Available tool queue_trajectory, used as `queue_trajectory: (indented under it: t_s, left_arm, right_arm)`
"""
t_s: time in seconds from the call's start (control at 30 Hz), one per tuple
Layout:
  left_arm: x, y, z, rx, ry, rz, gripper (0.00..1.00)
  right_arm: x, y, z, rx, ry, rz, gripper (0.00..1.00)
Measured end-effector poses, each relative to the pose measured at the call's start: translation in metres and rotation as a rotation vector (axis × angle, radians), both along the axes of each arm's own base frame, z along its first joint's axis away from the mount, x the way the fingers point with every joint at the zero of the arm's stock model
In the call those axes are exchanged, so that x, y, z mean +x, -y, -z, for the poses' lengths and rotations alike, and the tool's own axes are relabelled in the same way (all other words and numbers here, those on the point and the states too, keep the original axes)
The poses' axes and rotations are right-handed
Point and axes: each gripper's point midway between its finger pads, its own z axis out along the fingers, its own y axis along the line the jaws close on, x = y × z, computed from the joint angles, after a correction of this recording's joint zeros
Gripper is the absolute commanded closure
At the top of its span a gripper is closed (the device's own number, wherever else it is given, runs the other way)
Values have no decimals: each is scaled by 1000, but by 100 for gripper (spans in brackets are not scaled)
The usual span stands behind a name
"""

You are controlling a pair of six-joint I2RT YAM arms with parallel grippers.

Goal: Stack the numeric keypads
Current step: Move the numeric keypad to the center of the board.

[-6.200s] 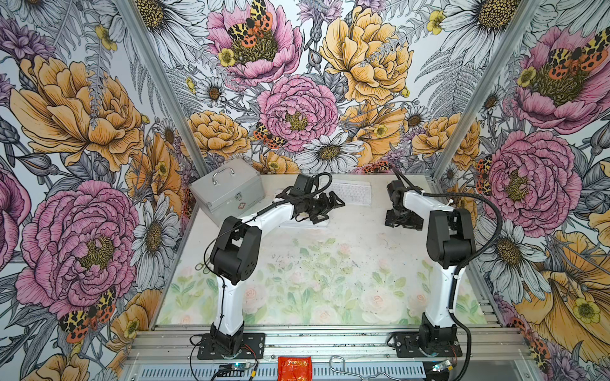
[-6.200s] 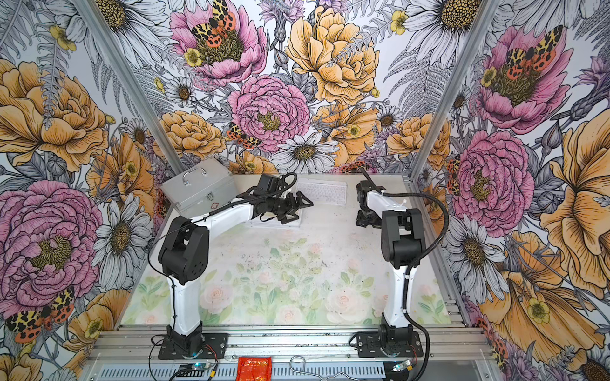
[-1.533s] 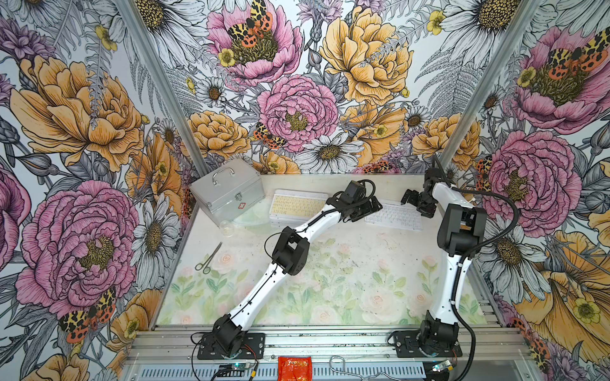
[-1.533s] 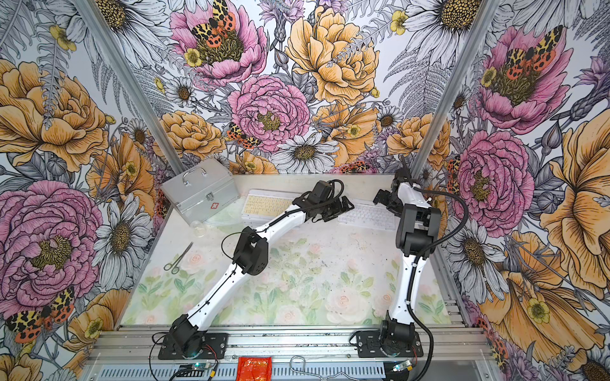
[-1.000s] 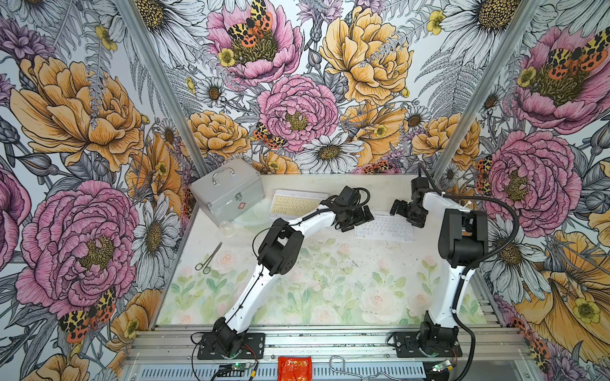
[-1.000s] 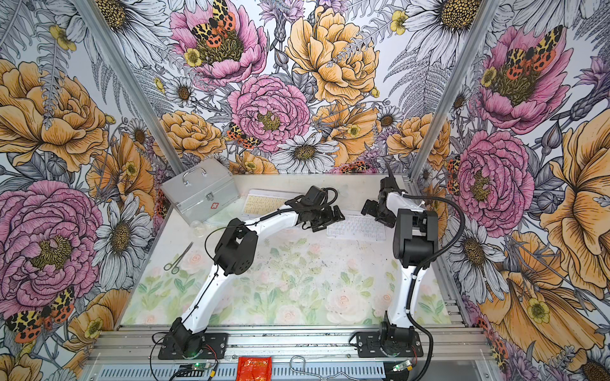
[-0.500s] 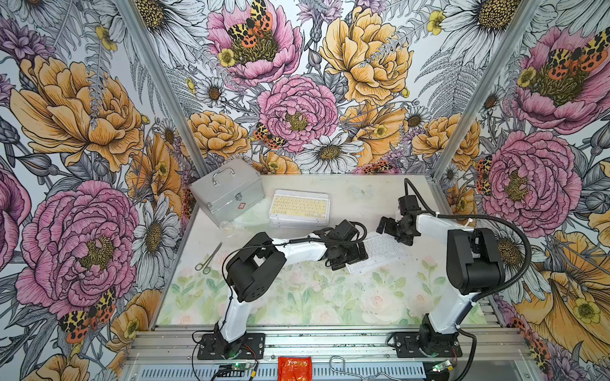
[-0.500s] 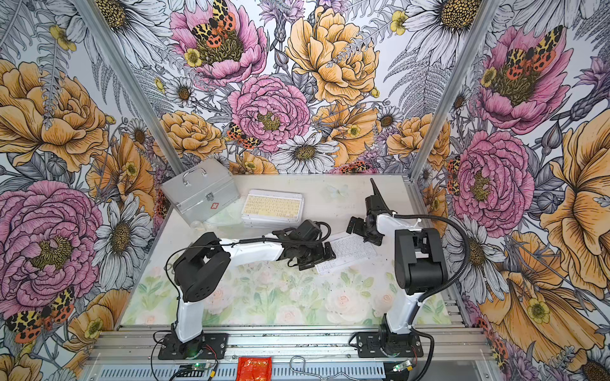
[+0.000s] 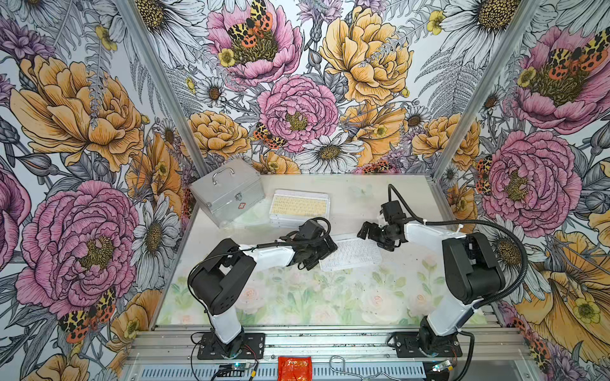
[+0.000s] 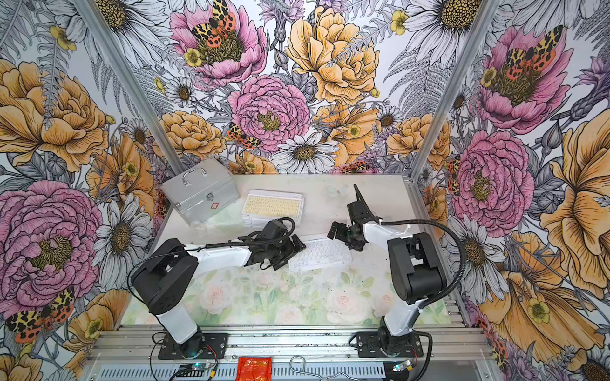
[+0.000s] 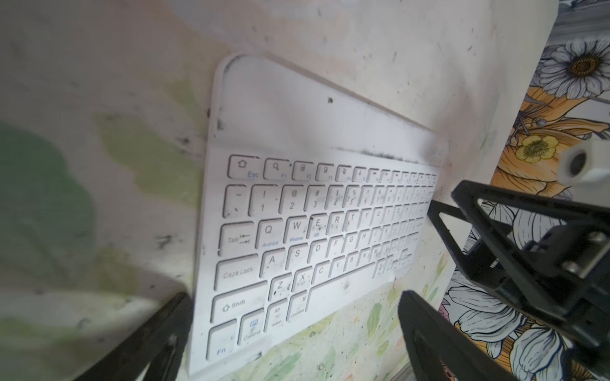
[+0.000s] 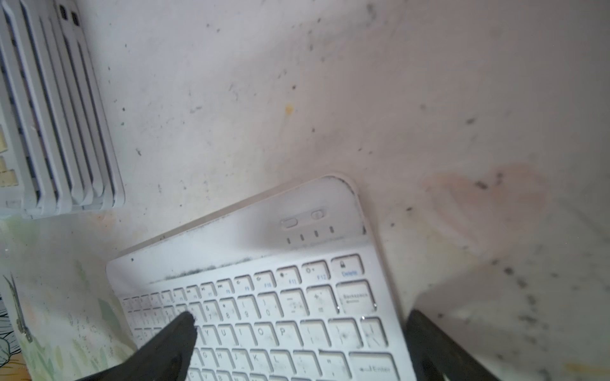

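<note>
Next, my right gripper moves outward to the keypad's far corner, tip low, and picks the keypad up there, because its fingers are still spread across the flat keypad's right side, short of that corner.
A white-keyed keypad lies flat and slightly askew near the table's middle. My left gripper stands open at its left short end, and in the left wrist view that end lies between the spread fingers. At its right side, short of the far corner, my right gripper stands open, jaws wide over the keys in the right wrist view. A stack of several keypads, yellow keys on top, sits at the back.
A silver metal case with a handle stands at the back left, close beside the stack. A red packet lies on the front rail. Flowered walls close in the table on three sides.
Over the last second both arms have come forward and leftward from the back right. The white keypad has come along with them to the table's middle.
</note>
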Motion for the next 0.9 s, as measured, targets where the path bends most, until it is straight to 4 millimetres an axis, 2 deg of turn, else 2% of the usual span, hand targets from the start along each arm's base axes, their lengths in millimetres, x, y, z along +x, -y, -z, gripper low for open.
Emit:
queue_trajectory:
  t_s: [0.2,0.43,0.57,0.7,0.8,0.9]
  left_arm:
    - [6,-42,0,4,-15,-26,1]
    - [14,-63,-6,-31,-28,8,1]
    - [13,-69,-5,-37,-37,29,1]
    - [17,-77,-5,-38,-36,32,1]
    - [18,-78,-5,-33,-28,41,1]
    - [16,-68,-4,-32,-31,68,1]
  right_arm:
    - [-12,-36,-1,32,-21,-23,0]
    - [-10,-46,-4,73,-25,2,0]
    - [-9,-38,-5,93,-36,19,0]
    - [1,-17,-7,119,-36,57,0]
    - [15,-5,-7,150,-36,70,0]
    - [36,-2,-9,190,-17,58,0]
